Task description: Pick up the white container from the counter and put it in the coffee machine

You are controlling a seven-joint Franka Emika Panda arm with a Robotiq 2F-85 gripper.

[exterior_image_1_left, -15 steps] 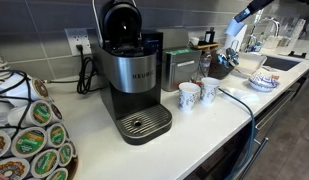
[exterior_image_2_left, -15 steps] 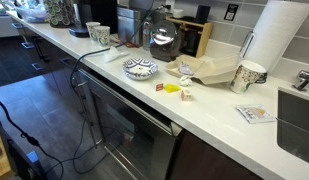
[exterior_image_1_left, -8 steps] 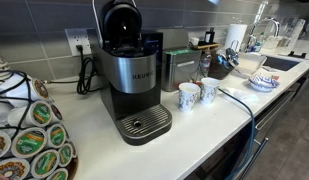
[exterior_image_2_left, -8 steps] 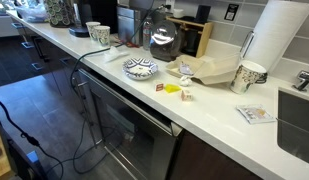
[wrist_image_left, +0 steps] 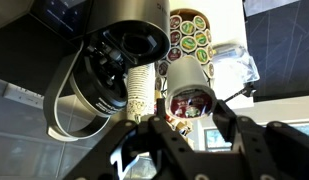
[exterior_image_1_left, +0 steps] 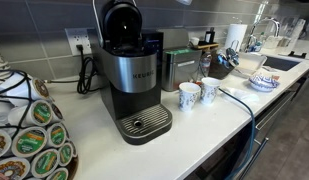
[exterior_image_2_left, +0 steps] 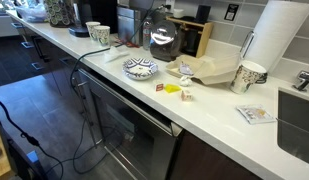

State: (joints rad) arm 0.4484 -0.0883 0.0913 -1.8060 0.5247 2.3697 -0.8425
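The white container (wrist_image_left: 189,82) hangs beside the coffee machine's opening (exterior_image_1_left: 130,48), my gripper crooked to the machine, so next I turn straight and center above the opening before lowering.
In the wrist view my gripper (wrist_image_left: 189,118) is shut on the white container (wrist_image_left: 189,100), a small white-rimmed cup whose round end faces the camera between the two dark fingers. Below it stands the coffee machine (wrist_image_left: 119,60), its black round lid open, a little to the left of the container. In an exterior view the coffee machine (exterior_image_1_left: 129,70) stands on the white counter (exterior_image_1_left: 224,115) with its lid raised. The gripper and the container are out of frame in both exterior views, but for a small pale piece at the top edge of the first.
Two patterned white mugs (exterior_image_1_left: 189,95) (exterior_image_1_left: 209,90) stand right of the machine, with a steel box appliance (exterior_image_1_left: 177,65) behind them. A pod carousel (exterior_image_1_left: 29,130) is at the left. A patterned bowl (exterior_image_2_left: 140,68), a tall white roll (exterior_image_2_left: 274,35) and a sink (exterior_image_1_left: 284,62) lie farther along.
The arm, seen at the upper right of an exterior view one second ago, has moved left and up almost out of that frame. Nothing on the counter has moved.
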